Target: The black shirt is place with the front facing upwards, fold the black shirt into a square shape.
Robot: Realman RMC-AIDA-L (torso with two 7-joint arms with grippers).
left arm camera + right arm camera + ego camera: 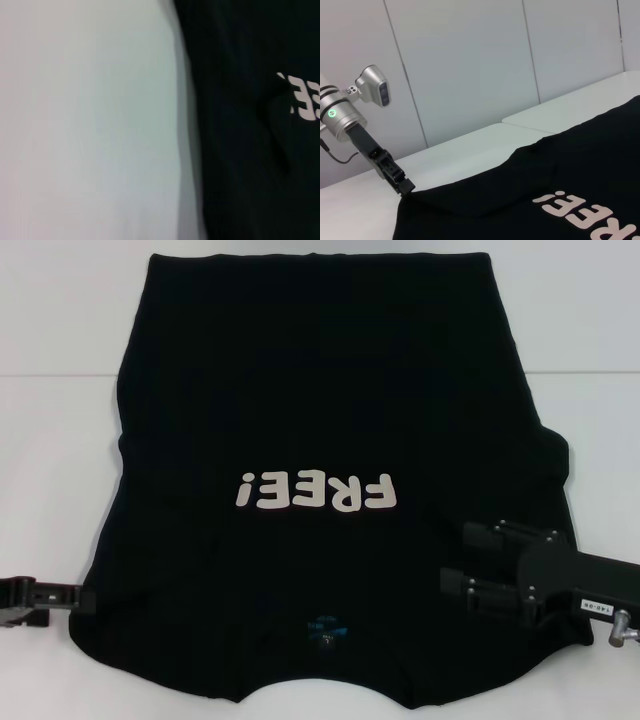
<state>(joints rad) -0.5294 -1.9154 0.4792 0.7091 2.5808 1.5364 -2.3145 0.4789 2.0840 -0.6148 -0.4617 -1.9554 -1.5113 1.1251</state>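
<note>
I should back out my right gripper, hovering open inside the black shirt's side edge (571,520), and take the shoulder's edge (574,637) before both grippers draw the shirt nearer.
The black shirt (320,390) lies spread on the white table (50,440), front up. Its white "FREE!" lettering (315,492) reads upside down from the head view, and the blue neck label (325,625) is near me. My left gripper (88,598) is at the shirt's near left corner. In the right wrist view this gripper (405,187) looks shut on the shirt's edge, and the cloth (530,190) rises slightly toward it. My right gripper (452,560) hovers over the shirt's near right shoulder, fingers apart and empty. The left wrist view shows the shirt's edge (240,150) against the table and part of the lettering.
Bare white table surface (90,125) surrounds the shirt on the left, right and far sides. A seam (590,372) runs across the tabletop on the right. Grey wall panels (470,60) stand beyond the table.
</note>
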